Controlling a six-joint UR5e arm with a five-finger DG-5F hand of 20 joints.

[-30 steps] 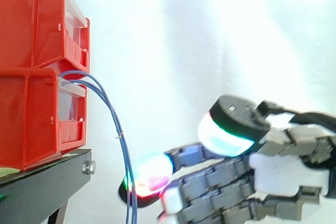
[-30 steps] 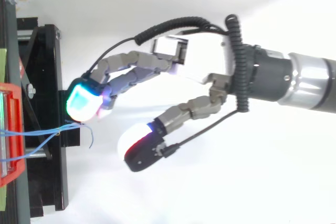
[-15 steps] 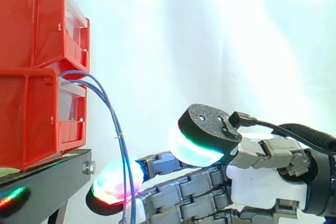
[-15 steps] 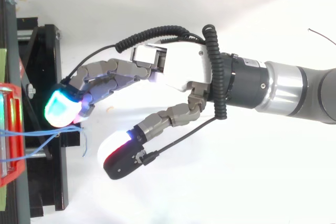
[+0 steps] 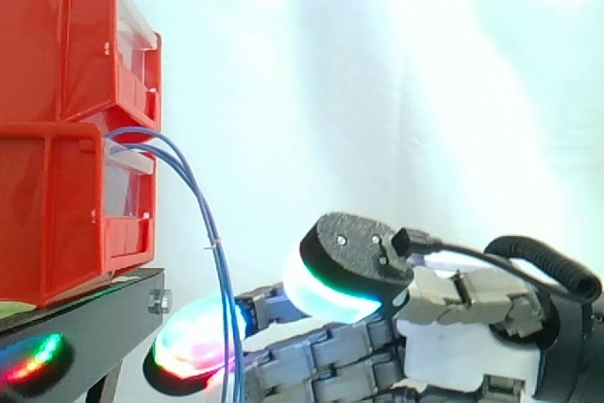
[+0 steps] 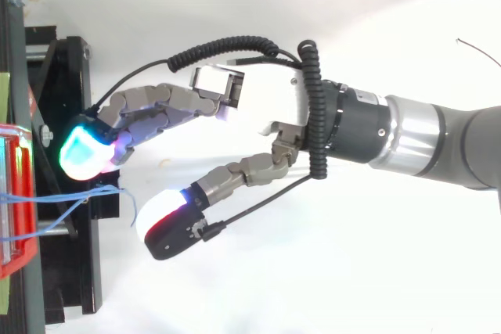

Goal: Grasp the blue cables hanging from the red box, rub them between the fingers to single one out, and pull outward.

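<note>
One cable will stay hanging behind when I pull the others outward, because a gap (image 5: 156, 140) shows between the blue cables (image 5: 206, 212) near the red box.
Thin blue cables (image 5: 204, 207) come out of the lower red box (image 5: 57, 209) and hang down past the front of the black stand (image 5: 85, 327). My hand (image 5: 462, 346) reaches in from the right, open, with its fingers straight and the thumb spread apart. In the side view the glowing fingertips (image 5: 193, 346) sit level with the low part of the cables, partly behind them. From above, the cables (image 6: 74, 195) end in the gap between the cyan finger pads (image 6: 82, 154) and the white thumb pad (image 6: 160, 215). Nothing is pinched.
A second red box (image 5: 66, 35) is stacked on the lower one. The black stand's frame (image 6: 66, 76) lies just left of the fingertips. White curtain and white floor surround the hand, with open room to the right and below.
The hand has moved left toward the boxes. Its fingertips, once just right of the cables, now reach level with and past them, close to the stand. The cables hang as before.
</note>
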